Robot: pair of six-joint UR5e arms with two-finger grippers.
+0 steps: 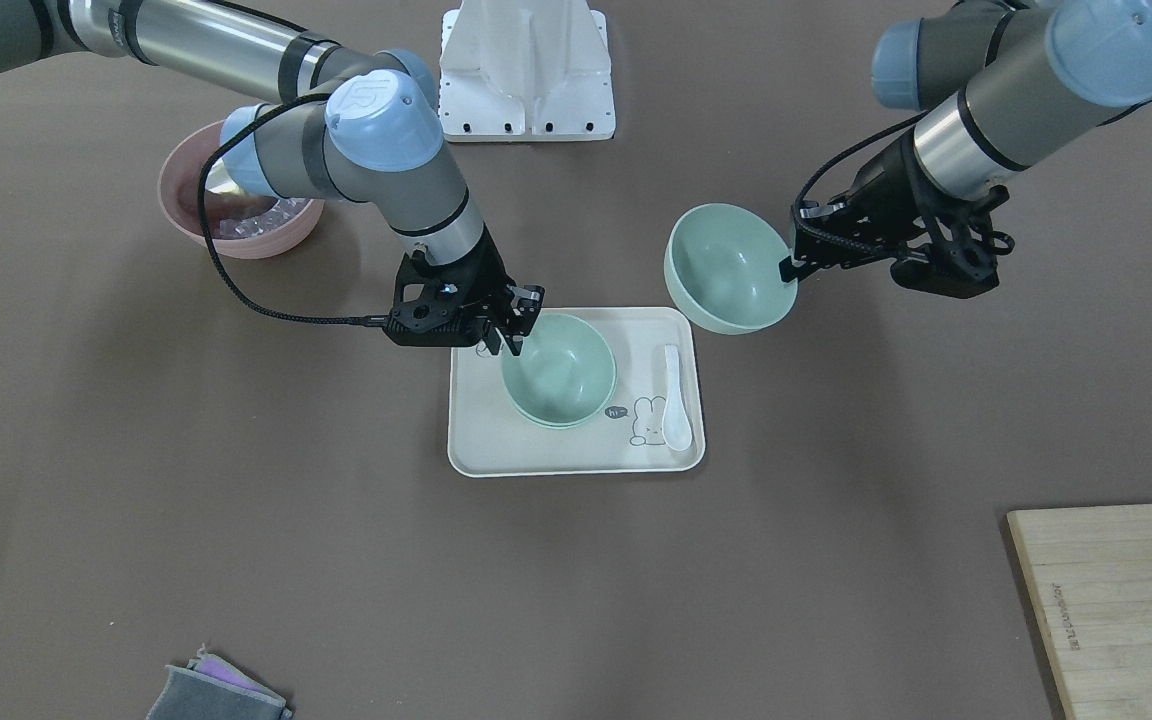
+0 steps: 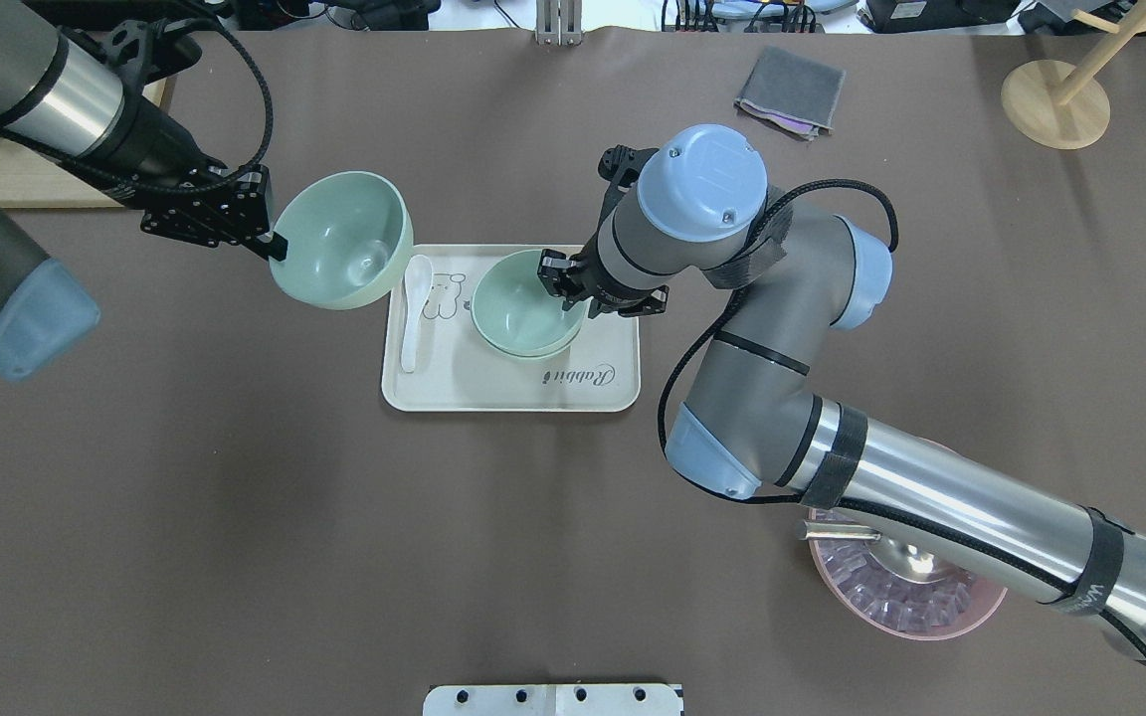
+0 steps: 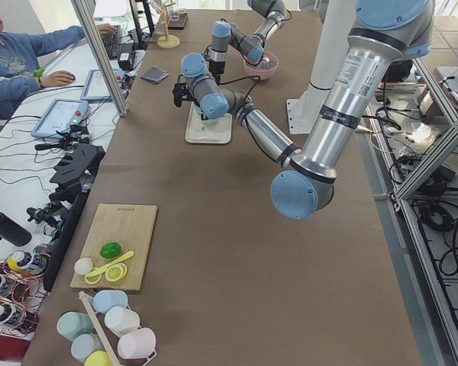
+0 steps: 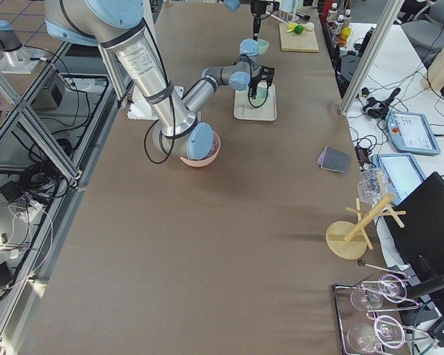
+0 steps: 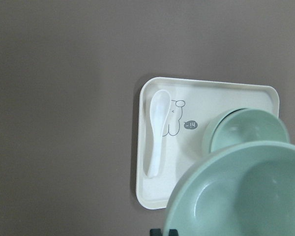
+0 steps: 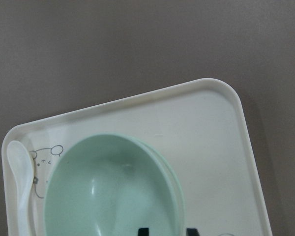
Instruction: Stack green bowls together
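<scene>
The nested bowls' rim (image 1: 514, 367) is blocked by my right gripper, so that gripper should move back first. My left gripper must lower the held green bowl (image 1: 728, 266) there.
Two green bowls (image 1: 561, 370) sit nested on the cream tray (image 1: 556, 450); both rims show in the right wrist view (image 6: 108, 191). My right gripper (image 1: 508, 335) is at their rim with its fingers apart, one inside and one outside, so it looks open. My left gripper (image 1: 789, 270) is shut on the rim of a third green bowl (image 1: 726, 268) and holds it tilted in the air just beside the tray's spoon end. That held bowl fills the lower right of the left wrist view (image 5: 246, 196), with the nested pair (image 5: 248, 130) beyond it.
A white spoon (image 1: 674, 395) lies on the tray beside the bowls. A pink bowl (image 1: 186, 190) with a metal scoop stands under my right arm. A wooden cutting board (image 1: 1116, 600), a folded grey cloth (image 1: 216, 690) and a white mount (image 1: 526, 70) sit at the table's edges.
</scene>
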